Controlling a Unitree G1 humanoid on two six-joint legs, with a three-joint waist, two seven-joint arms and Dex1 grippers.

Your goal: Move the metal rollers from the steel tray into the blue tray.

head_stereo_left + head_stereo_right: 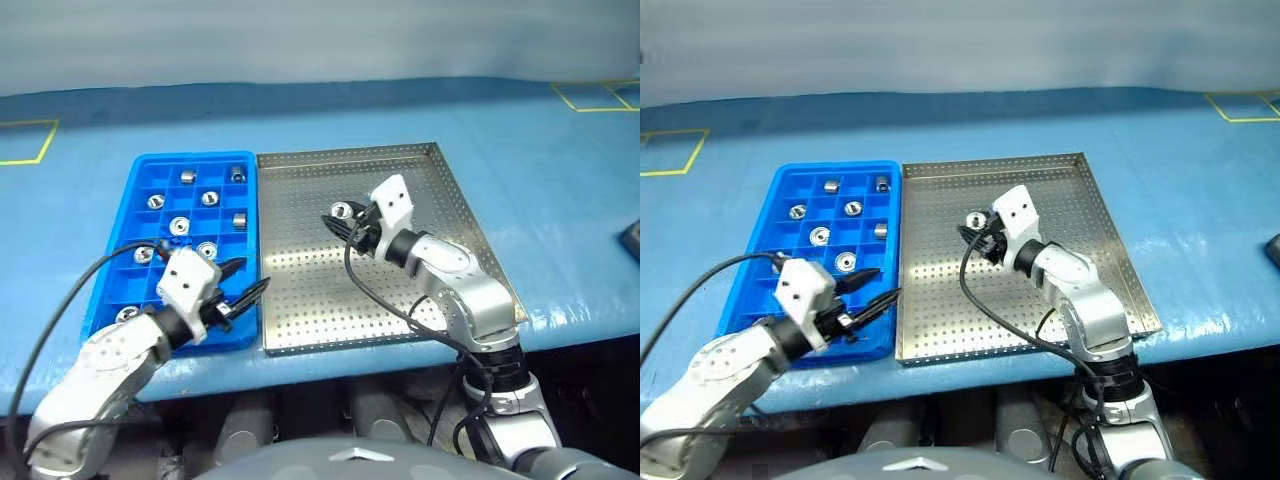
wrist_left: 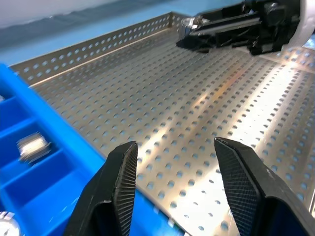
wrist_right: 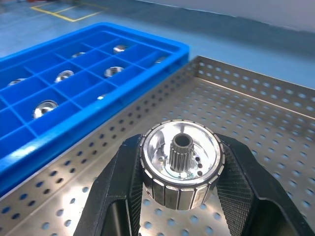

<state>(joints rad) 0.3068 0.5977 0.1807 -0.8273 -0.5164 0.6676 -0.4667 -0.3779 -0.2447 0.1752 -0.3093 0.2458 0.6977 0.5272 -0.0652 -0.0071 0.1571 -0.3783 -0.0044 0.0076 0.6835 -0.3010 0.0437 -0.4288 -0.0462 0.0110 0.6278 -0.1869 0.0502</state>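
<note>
The metal roller (image 1: 341, 210) is upright in my right gripper's fingers, so I keep carrying it until it hangs over the blue tray's empty compartment (image 1: 236, 246) beside the steel tray.
The steel tray (image 1: 300, 290) lies in the middle of the blue table, with the blue tray (image 1: 196, 158) along its left side. Several metal rollers (image 1: 180, 226) sit in separate compartments of the blue tray. My right gripper (image 1: 338, 220) hangs over the steel tray's far middle, shut on one metal roller (image 3: 181, 164) whose hollow toothed hub faces the wrist camera. My left gripper (image 1: 251, 276) is open and empty, low over the near right corner of the blue tray, fingertips reaching toward the steel tray's edge (image 2: 74, 54). The steel tray's floor shows no loose rollers.
Yellow tape marks lie on the table at the far left (image 1: 28, 140) and far right (image 1: 598, 96). A dark object (image 1: 632, 238) sits at the right edge. Black cables loop from both wrists, one over the steel tray's near part (image 1: 372, 290).
</note>
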